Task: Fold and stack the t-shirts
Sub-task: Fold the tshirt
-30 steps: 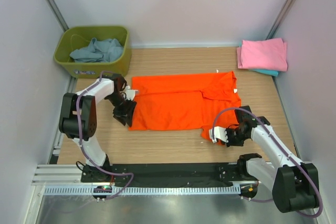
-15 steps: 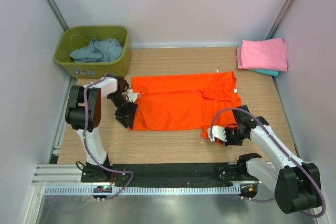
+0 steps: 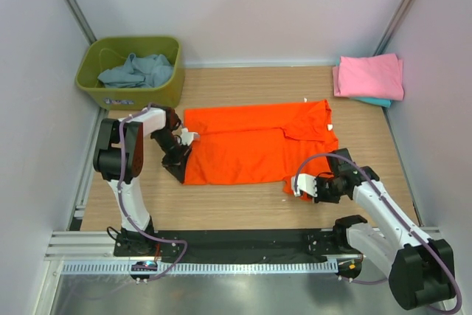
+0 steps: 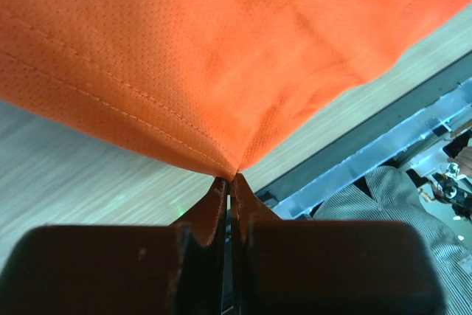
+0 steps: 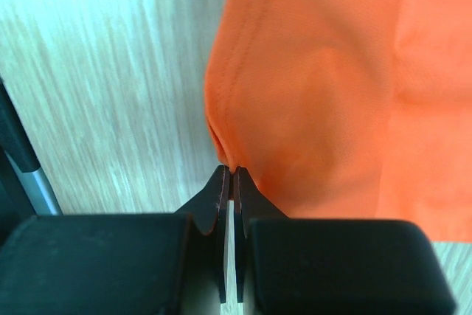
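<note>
My left gripper should keep carrying its corner until it is folded over onto the t-shirt [image 3: 192, 112] and then let go, because my grippers are holding both near corners [image 3: 189, 180] of the orange t-shirt.
The bright orange t-shirt [image 3: 254, 143] lies flat across the middle of the table, partly folded. My left gripper [image 3: 179, 170] is shut on its near left corner; in the left wrist view the orange t-shirt [image 4: 221, 57] is pinched at the tips of the left gripper [image 4: 229, 178]. My right gripper [image 3: 289, 188] is shut on the shirt's near right corner; the right wrist view shows the orange t-shirt [image 5: 310, 94] bunched between the tips of the right gripper [image 5: 232, 170]. A folded pink t-shirt [image 3: 371, 76] lies on a teal one [image 3: 376, 101] at the back right.
An olive-green tub [image 3: 130, 88] at the back left holds a crumpled blue-grey t-shirt [image 3: 138, 69]. Grey walls close in both sides. A black strip and metal rail [image 3: 221, 256] run along the near edge.
My left gripper has slid toward the near left corner of the orange shirt and has closed on it. My right gripper has shifted slightly left along the near edge.
</note>
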`<move>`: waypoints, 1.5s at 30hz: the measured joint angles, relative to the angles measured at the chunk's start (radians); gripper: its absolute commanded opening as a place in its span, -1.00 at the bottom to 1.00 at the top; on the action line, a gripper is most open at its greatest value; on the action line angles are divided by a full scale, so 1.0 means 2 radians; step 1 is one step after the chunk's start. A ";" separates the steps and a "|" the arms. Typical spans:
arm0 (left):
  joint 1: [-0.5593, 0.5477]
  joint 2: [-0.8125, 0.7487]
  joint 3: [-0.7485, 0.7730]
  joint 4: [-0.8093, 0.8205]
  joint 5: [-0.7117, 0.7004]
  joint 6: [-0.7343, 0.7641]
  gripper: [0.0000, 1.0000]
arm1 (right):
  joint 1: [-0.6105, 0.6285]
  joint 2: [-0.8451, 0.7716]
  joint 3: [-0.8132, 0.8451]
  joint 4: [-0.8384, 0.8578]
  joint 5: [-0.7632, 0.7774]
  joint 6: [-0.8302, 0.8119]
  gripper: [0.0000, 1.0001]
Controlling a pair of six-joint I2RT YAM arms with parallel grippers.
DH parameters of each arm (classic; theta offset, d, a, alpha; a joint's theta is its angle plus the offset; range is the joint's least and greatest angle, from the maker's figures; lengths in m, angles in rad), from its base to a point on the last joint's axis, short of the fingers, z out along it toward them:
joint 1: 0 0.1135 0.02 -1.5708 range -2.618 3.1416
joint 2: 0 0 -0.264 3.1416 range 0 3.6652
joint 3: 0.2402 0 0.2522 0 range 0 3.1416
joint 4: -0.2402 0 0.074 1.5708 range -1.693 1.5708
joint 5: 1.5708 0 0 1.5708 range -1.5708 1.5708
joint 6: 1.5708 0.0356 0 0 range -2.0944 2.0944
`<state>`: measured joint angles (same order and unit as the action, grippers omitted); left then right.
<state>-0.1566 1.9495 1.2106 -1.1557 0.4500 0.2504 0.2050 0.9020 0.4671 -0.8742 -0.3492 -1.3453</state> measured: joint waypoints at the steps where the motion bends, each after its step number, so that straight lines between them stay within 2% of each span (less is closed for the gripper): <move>1: 0.000 0.000 0.002 -0.005 0.002 0.001 -1.00 | 0.000 -0.003 0.000 0.003 0.002 0.008 -0.97; 7: 0.000 -0.011 0.033 -0.041 0.007 0.013 -1.00 | 0.000 -0.032 0.021 0.010 0.019 0.064 -0.97; 12: 0.000 -0.016 0.099 -0.072 0.007 0.024 -1.00 | 0.000 -0.059 0.073 0.029 0.033 0.114 -0.97; 17: 0.000 -0.016 0.160 -0.079 0.007 0.030 -0.99 | 0.001 -0.046 0.127 0.066 0.052 0.162 -0.97; 23: 0.000 -0.006 0.228 -0.083 0.010 0.031 -0.99 | 0.001 0.012 0.161 0.130 0.069 0.195 -0.97; 31: 0.000 0.015 0.257 -0.086 0.019 0.017 -0.99 | -0.002 0.121 0.219 0.201 0.078 0.208 -0.97; 45: 0.028 0.100 0.367 -0.090 0.030 -0.014 -1.00 | -0.045 0.297 0.344 0.285 0.064 0.217 -0.97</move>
<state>-0.1005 2.1487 1.9450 -1.3365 0.5095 0.2234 0.1154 1.4952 1.1561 -0.3035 -0.2218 -0.9104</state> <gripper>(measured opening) 0.005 0.063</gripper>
